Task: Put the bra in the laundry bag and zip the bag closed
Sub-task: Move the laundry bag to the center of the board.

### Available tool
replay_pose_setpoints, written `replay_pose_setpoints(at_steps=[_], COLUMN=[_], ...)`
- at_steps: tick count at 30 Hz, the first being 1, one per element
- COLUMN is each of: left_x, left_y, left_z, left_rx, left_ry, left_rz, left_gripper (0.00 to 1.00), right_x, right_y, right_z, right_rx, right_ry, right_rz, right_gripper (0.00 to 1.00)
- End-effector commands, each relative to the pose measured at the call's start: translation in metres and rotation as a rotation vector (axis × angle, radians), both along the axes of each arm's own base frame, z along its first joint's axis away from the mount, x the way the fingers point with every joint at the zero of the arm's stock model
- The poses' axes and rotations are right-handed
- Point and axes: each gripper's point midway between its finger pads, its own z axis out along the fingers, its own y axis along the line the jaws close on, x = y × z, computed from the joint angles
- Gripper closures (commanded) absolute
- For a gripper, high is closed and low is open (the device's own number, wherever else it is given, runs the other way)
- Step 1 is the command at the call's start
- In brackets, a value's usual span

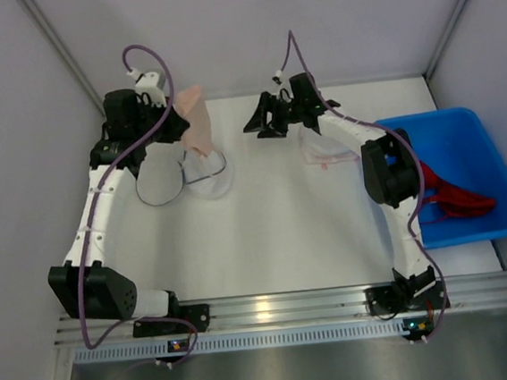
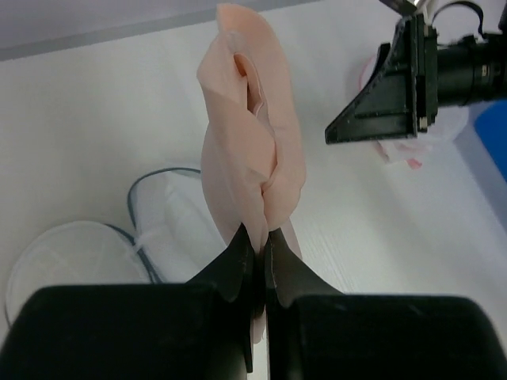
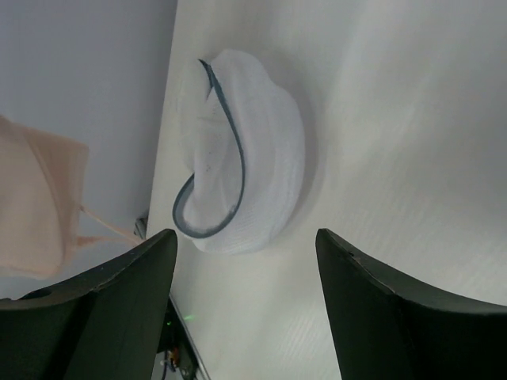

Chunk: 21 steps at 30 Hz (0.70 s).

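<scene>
I see the round flap (image 1: 158,178) meet the laundry bag at the dark zipper rim (image 1: 183,172), so the flap will drag along when I pull the bag by its rim.
The bra (image 1: 196,116) is a peach, folded garment that hangs above the table's far left, over the laundry bag. My left gripper (image 1: 178,125) is shut on its lower edge; in the left wrist view the black fingers pinch the bra (image 2: 252,142) at the gripper (image 2: 264,237). The laundry bag (image 1: 197,177) is white mesh with a dark zipper rim and lies on the table below the bra; the bag (image 2: 111,245) also shows in the left wrist view. My right gripper (image 1: 257,127) stands open and empty to the right of the bra. Its wrist view looks past the gripper (image 3: 245,247) at the bag (image 3: 253,158) and the bra (image 3: 36,206).
A blue bin (image 1: 490,176) holding a red garment (image 1: 456,196) stands at the right edge. A pale pinkish-white item (image 1: 324,156) lies on the table under the right arm. Grey walls close in the back and both sides.
</scene>
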Motion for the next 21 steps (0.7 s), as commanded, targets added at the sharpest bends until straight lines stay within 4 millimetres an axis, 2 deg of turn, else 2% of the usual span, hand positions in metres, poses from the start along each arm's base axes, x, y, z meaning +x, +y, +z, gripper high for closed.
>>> replay_pose_setpoints(at_steps=[1,2,4,5,8,9,15,16,17,19,21], left_x=[-0.005,-0.003,-0.002,0.000,0.001,0.002,0.007,0.009,0.010,0.012,0.014], left_y=[0.028,0.043,0.054,0.069,0.080,0.081,0.084,0.082,0.082,0.078,0.077], left_z=[0.055,0.057,0.060,0.059,0.059,0.061,0.044,0.046,0.038,0.031,0.024], left_rx=[-0.118,-0.121,-0.134,-0.138,-0.156,-0.163,-0.207,-0.222,-0.229,-0.260,-0.279], left_ry=[-0.097,-0.107,-0.115,-0.115,-0.115,-0.127,-0.102,-0.116,-0.103,-0.103,-0.091], left_rz=[0.060,0.096,0.120,0.155,0.188,0.189,0.211,0.207,0.207,0.193,0.196], left_gripper=[1.00,1.00,1.00,1.00,1.00,1.00,1.00,1.00,1.00,1.00,1.00], right_x=[0.000,-0.001,-0.006,-0.007,-0.009,-0.012,-0.019,-0.022,-0.023,-0.031,-0.036], right_y=[0.045,0.052,0.068,0.072,0.088,0.093,0.109,0.111,0.113,0.120,0.126], right_z=[0.020,0.010,0.008,0.005,-0.010,-0.013,-0.041,-0.044,-0.047,-0.051,-0.046], right_rx=[-0.006,-0.016,-0.030,-0.039,-0.054,-0.060,-0.104,-0.110,-0.113,-0.106,-0.082], right_ry=[-0.160,-0.153,-0.183,-0.190,-0.196,-0.198,-0.191,-0.188,-0.185,-0.178,-0.175], right_rz=[0.082,0.093,0.116,0.120,0.128,0.136,0.146,0.151,0.154,0.175,0.188], right_gripper=[0.29,0.30,0.31,0.32,0.37,0.39,0.39,0.39,0.39,0.42,0.44])
